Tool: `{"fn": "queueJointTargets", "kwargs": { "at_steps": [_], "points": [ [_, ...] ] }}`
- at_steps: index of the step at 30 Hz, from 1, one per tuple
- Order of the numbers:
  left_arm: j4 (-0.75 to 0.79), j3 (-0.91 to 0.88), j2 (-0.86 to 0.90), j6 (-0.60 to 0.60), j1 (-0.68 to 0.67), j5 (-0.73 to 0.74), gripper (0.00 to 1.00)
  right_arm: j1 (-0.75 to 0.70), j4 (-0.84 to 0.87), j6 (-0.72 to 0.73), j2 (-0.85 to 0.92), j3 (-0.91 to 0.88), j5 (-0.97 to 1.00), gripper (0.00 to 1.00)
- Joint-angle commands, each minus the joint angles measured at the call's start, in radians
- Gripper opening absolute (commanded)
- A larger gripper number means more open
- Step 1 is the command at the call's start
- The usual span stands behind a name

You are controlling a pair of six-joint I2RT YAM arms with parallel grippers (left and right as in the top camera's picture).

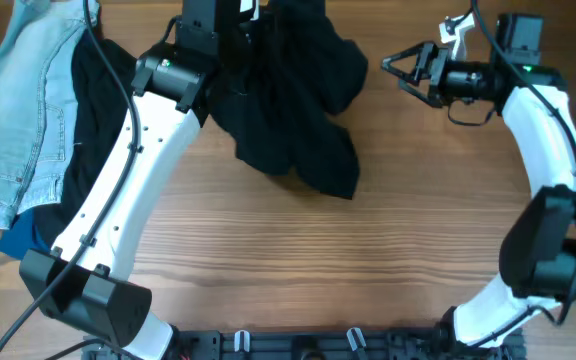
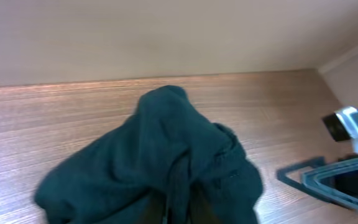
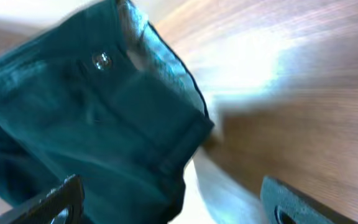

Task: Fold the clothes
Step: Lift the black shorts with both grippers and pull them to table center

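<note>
I should hold the waistband (image 1: pixel 352 76) with my right gripper while my left gripper lets go of the cloth and grips it again, because the black shorts (image 1: pixel 303 105) hang bunched from my left gripper.
A pair of black shorts (image 1: pixel 290 105) lies bunched at the back middle of the table, its upper part lifted. My left gripper (image 1: pixel 230 42) is shut on a fold of it. In the left wrist view the dark cloth (image 2: pixel 166 149) covers the fingers. My right gripper (image 1: pixel 400 66) is open and empty, just right of the shorts and apart from them. In the right wrist view the waistband with a metal button (image 3: pixel 99 60) fills the left side, and the open fingers (image 3: pixel 173 202) face its edge.
A pile of clothes sits at the far left: light blue jeans (image 1: pixel 13 110), a black garment (image 1: pixel 90 120) under my left arm, and a dark blue piece (image 1: pixel 23 238). Bare wood (image 1: pixel 368 260) fills the front and right.
</note>
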Motion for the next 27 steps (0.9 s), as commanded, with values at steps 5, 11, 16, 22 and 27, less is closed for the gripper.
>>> {"fn": "queueJointTargets", "kwargs": {
  "at_steps": [5,11,16,22,27],
  "points": [
    [0.034,0.016,-0.035,-0.036,-0.008,-0.002,0.04,0.099,0.201,0.355,0.109,0.002,-0.085,0.91],
    [0.038,0.015,-0.035,-0.036,-0.008,-0.001,0.04,0.153,0.274,0.439,0.144,0.002,-0.064,0.9],
    [0.038,0.015,-0.035,-0.036,-0.008,-0.001,0.04,0.181,0.346,0.52,0.146,0.002,-0.008,0.61],
    [0.037,0.015,-0.035,-0.036,-0.008,-0.002,0.04,0.182,0.473,0.559,0.146,0.002,-0.017,0.04],
    [0.025,0.015,-0.035,-0.036,-0.008,0.004,0.11,0.164,0.463,0.467,0.14,0.002,-0.04,0.04]
  ]
}}
